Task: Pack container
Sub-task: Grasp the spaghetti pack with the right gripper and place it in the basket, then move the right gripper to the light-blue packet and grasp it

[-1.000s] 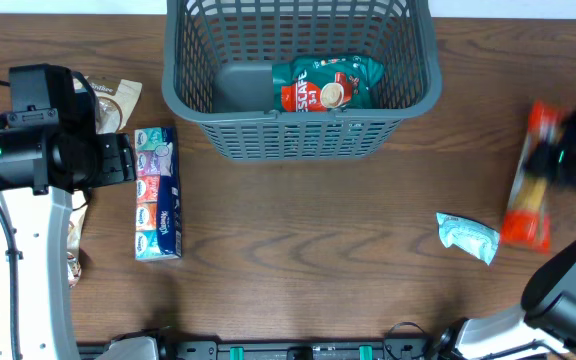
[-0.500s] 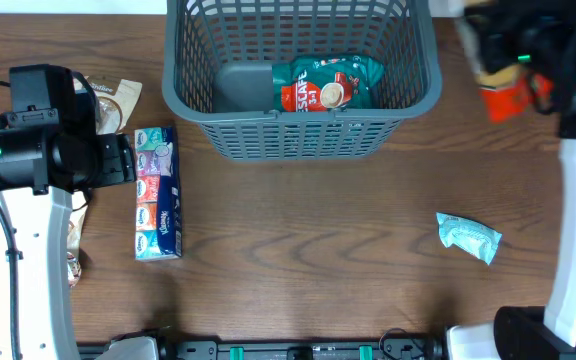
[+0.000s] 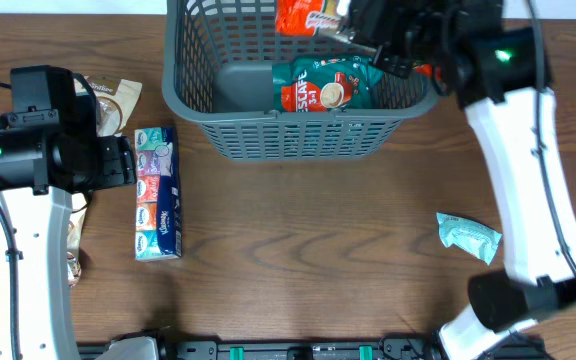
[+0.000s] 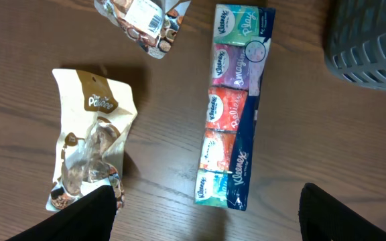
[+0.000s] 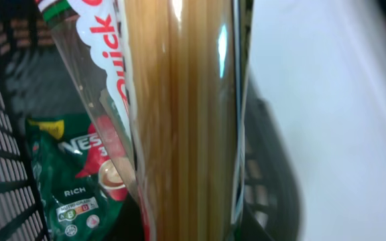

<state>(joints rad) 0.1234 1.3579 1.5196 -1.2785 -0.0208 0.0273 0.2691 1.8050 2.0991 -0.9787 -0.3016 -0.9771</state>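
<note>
My right gripper should go on down toward the basket's bottom [image 3: 244, 88] before it lets go inside, because the spaghetti packet [image 3: 306, 17] is above the basket's opening and points along the basket's long side.
The dark grey slotted basket [image 3: 298, 135] stands at the table's far middle, with a green Nescafe packet [image 3: 326, 85] lying inside; the packet also shows in the right wrist view [image 5: 79, 177]. My right gripper [image 3: 383, 30] is shut on a long spaghetti packet with red ends [image 3: 306, 15] and holds it above the basket's far side. The spaghetti packet fills the right wrist view [image 5: 179, 120] and hides the fingers. My left gripper [image 4: 203, 221] is open and empty above the table, just left of a Kleenex tissue multipack [image 4: 236, 100].
Left of the tissue multipack [image 3: 157, 193] lie a brown-and-white snack pouch [image 4: 89, 144] and a smaller packet [image 4: 143, 17]. A pale teal packet [image 3: 467, 237] lies on the table at right. The basket's corner [image 4: 374, 40] shows in the left wrist view.
My right arm has carried the spaghetti packet from the table's right side up and left, to above the basket. The left arm has not moved.
</note>
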